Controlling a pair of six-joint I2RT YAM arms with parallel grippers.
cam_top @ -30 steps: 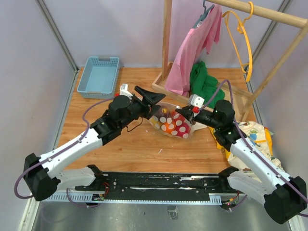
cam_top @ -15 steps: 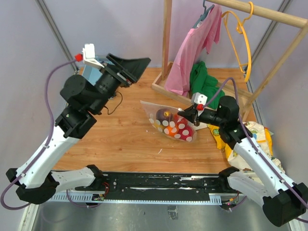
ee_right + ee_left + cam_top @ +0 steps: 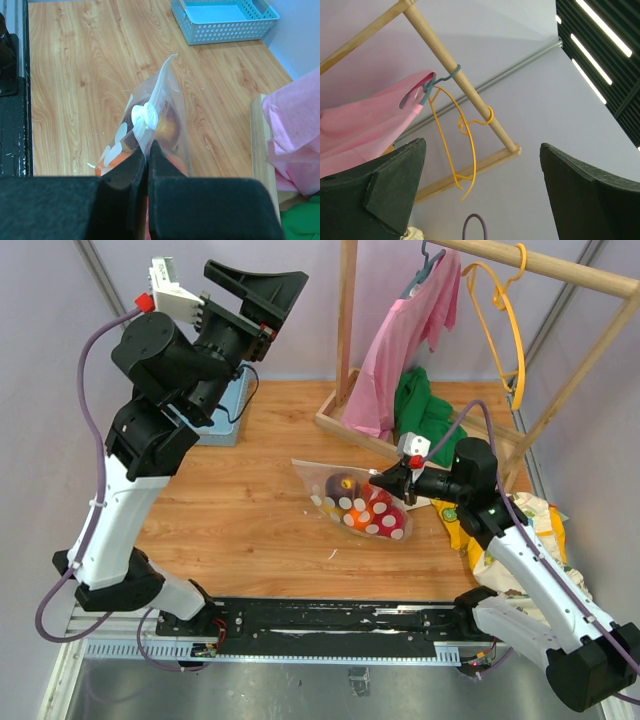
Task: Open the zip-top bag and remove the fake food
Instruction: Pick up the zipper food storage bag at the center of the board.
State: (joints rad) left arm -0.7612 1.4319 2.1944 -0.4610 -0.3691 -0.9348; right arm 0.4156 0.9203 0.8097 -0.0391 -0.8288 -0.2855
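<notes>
My left gripper needs to move down and take the white zip slider (image 3: pixel 145 116), because my left gripper is high and far from the bag's top edge (image 3: pixel 144 137) my right gripper holds.
The clear zip-top bag (image 3: pixel 352 500) with white dots lies on the wooden table, with red, orange and dark fake food (image 3: pixel 370 512) inside. My right gripper (image 3: pixel 383 480) is shut on the bag's top edge by the white zip slider (image 3: pixel 145 116); the bag (image 3: pixel 165 107) hangs down from the fingers (image 3: pixel 132 172). My left gripper (image 3: pixel 262 282) is raised high above the table's back left, open and empty, far from the bag. In the left wrist view its fingers (image 3: pixel 385 185) point at the wall and clothes rail.
A blue basket (image 3: pixel 228 412) stands at the back left, partly behind the left arm; it also shows in the right wrist view (image 3: pixel 225 17). A wooden clothes rack (image 3: pixel 540 270) holds a pink garment (image 3: pixel 405 335), a green cloth (image 3: pixel 425 410) and an orange hanger (image 3: pixel 505 315). A yellow-and-white cloth (image 3: pixel 520 525) lies right.
My left gripper rose from near the bag to high above the back left. The right gripper kept its hold; the bag shifted slightly.
</notes>
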